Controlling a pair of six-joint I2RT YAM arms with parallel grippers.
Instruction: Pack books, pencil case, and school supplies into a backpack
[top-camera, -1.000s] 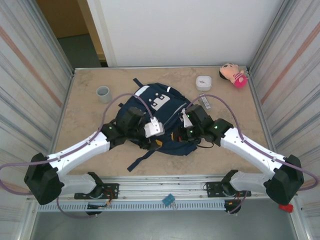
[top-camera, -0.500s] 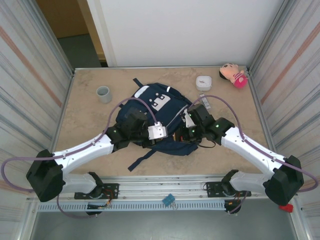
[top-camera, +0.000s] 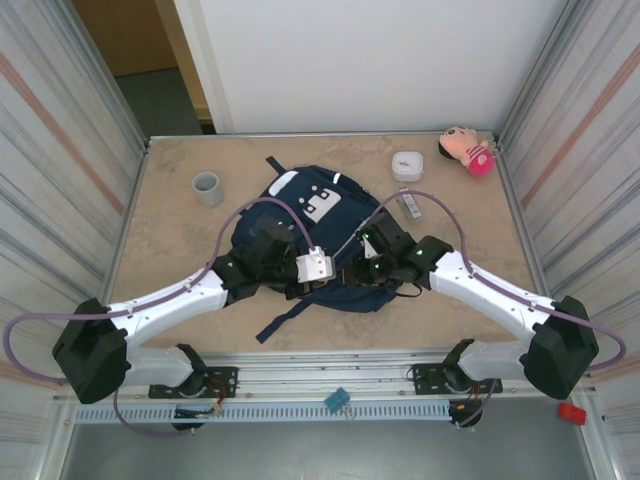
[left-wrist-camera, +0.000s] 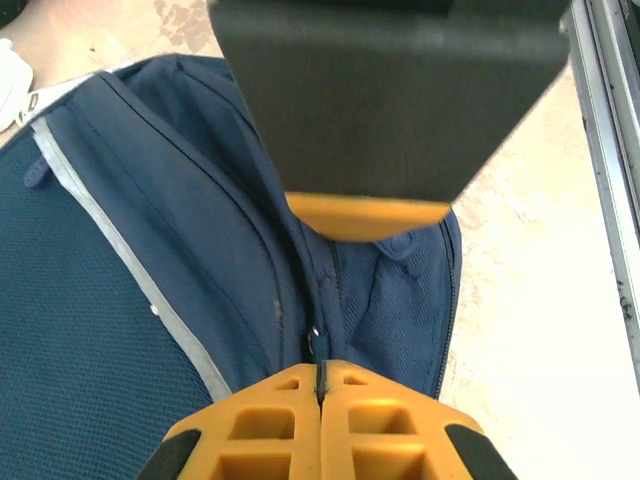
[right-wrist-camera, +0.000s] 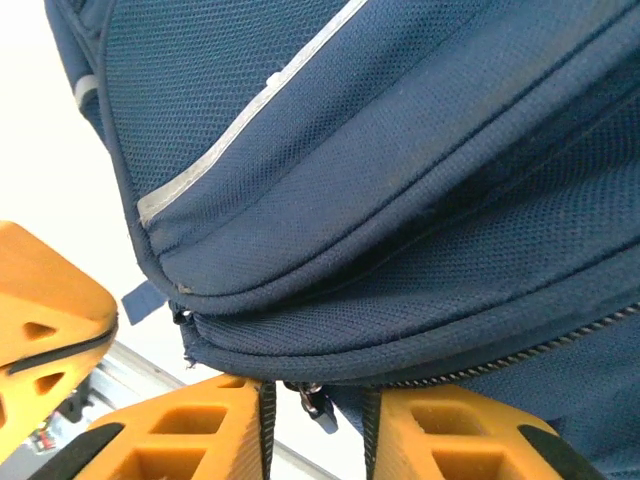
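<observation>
My left gripper's fingers are shut, and the seam's end (right-wrist-camera: 184, 316) lies past them. Next, my left gripper opens and clamps the seam fabric (right-wrist-camera: 226, 341) before my right gripper draws the zip pull.
The navy backpack (top-camera: 305, 215) lies in the middle of the table, and both grippers are at its near edge. My left gripper (left-wrist-camera: 321, 374) is shut on a small dark zip pull (left-wrist-camera: 318, 352) of the backpack (left-wrist-camera: 150, 300); in the top view it (top-camera: 330, 277) sits under the white wrist camera. My right gripper (right-wrist-camera: 314, 398) is open below the backpack's bottom seam (right-wrist-camera: 400, 330), and a loose zip pull (right-wrist-camera: 318, 404) hangs in the gap between its fingers. A narrow grey-white bar (top-camera: 411, 205) of the school supplies lies on the table right of the backpack. The books and the pencil case are out of view.
A grey cup (top-camera: 207, 187) stands at the back left. A white rounded box (top-camera: 407, 165) and a pink plush toy (top-camera: 467, 150) sit at the back right. A dark strap (top-camera: 283, 317) trails toward the near table edge. Metal walls close in both sides.
My left gripper has gone from open to shut on the zip pull. My right gripper has slid left along the backpack's edge and its jaws have parted.
</observation>
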